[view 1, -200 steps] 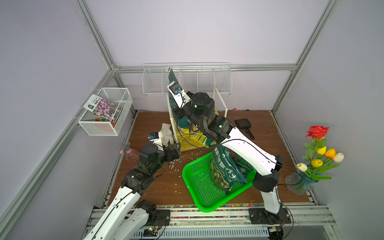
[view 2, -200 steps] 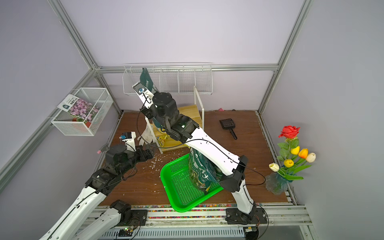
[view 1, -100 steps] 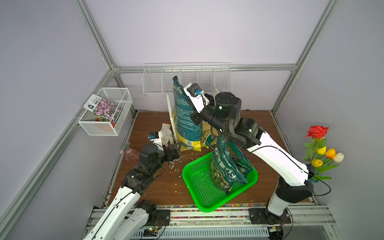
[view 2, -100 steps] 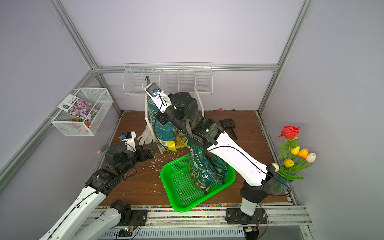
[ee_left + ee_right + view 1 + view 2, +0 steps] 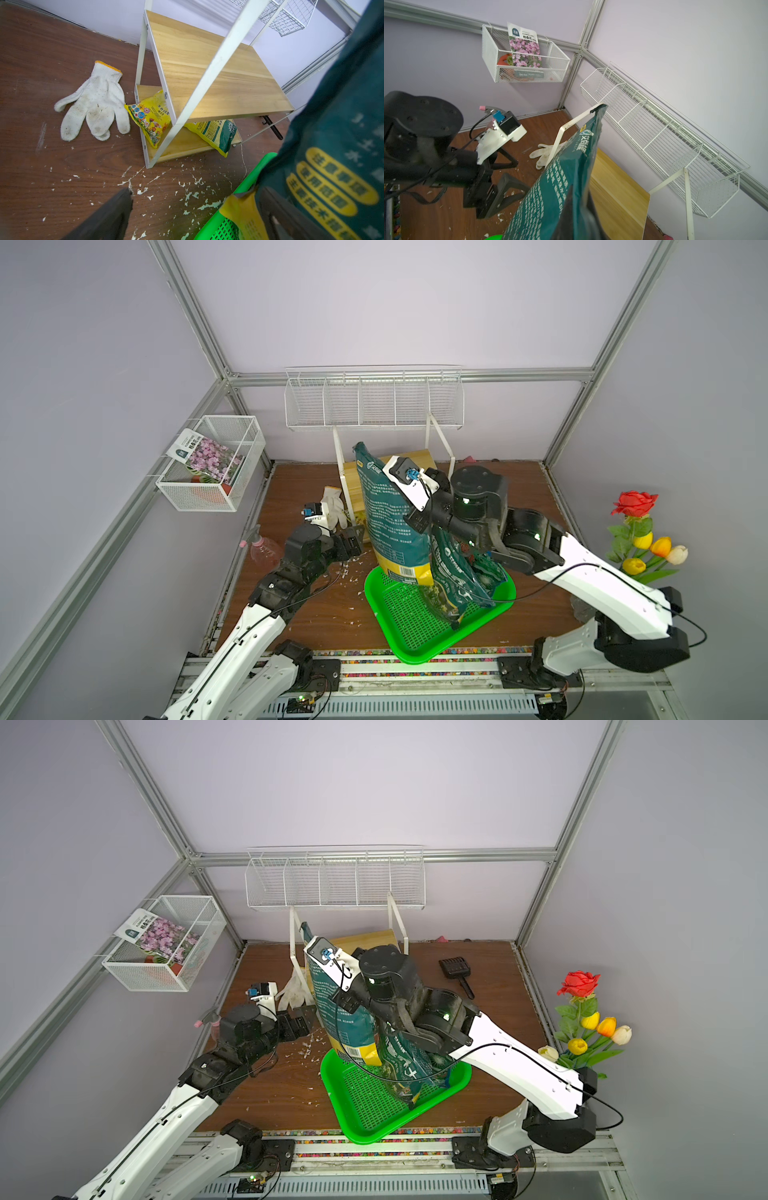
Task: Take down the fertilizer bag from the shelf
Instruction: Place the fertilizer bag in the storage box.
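Observation:
The tall bag's yellow bottom (image 5: 402, 570) is down by the green tray's empty end (image 5: 401, 616). My right gripper should keep lowering the bag and let go once it stands inside.
A tall dark green fertilizer bag (image 5: 388, 510) (image 5: 340, 1006) with a yellow bottom hangs upright, and my right gripper (image 5: 417, 517) (image 5: 347, 1002) (image 5: 583, 207) is shut on its side edge. Its lower end sits at the rim of the green tray (image 5: 415, 626) (image 5: 374, 1102), in front of the shelf (image 5: 409, 458) (image 5: 207, 68), whose top board is bare. My left gripper (image 5: 353, 541) (image 5: 301, 1025) (image 5: 195, 212) stands open low over the floor, just left of the bag. The bag's yellow corner (image 5: 239, 209) shows close to one of its fingers.
Another green bag (image 5: 453, 572) lies crumpled in the tray. Two yellow bags (image 5: 149, 116) (image 5: 214, 131) rest on the shelf's lower board. White gloves (image 5: 95, 104), a spray bottle (image 5: 264, 549) and white flakes are on the floor. A black scoop (image 5: 457, 969) and flowers (image 5: 640, 531) are at the right.
My right arm has swung the green bag away from the shelf, forward and down to the tray's rim. The left arm has shifted slightly to the right.

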Available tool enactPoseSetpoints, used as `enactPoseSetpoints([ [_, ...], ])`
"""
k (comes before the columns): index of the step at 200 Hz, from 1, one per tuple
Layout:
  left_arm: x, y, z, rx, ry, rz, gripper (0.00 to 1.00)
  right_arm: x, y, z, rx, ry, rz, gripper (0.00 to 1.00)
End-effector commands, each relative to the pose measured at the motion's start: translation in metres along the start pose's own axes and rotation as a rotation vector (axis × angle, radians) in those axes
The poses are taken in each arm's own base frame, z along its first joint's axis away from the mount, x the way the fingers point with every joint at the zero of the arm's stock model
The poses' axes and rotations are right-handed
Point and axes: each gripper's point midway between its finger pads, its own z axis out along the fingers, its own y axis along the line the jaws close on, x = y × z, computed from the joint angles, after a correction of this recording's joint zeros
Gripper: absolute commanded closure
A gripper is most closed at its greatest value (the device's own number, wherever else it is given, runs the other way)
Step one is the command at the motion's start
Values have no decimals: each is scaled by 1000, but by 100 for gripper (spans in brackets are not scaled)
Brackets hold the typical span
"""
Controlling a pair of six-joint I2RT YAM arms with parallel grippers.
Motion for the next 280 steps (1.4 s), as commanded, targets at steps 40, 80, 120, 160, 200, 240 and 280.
enactPoseSetpoints([
  [40,-13,-2,-2,-7,-32,18,0,-50,-42,-62,131,-237,163,100],
  [80,-13,0,-2,-18,-36,17,0,-26,-35,-64,137,-196,203,100],
  [120,-12,1,-2,-19,-36,16,0,-4,-31,-64,149,-166,236,100],
  [160,-12,2,-3,-23,-37,15,0,21,-23,-58,156,-136,240,100],
  [200,-14,2,-4,-26,-43,15,0,44,-7,-55,135,-207,242,100],
  [240,-14,2,-7,-27,-48,13,0,80,20,-56,106,-254,199,100],
  [280,-14,3,-8,-30,-49,12,0,116,43,-52,33,-149,234,100],
])
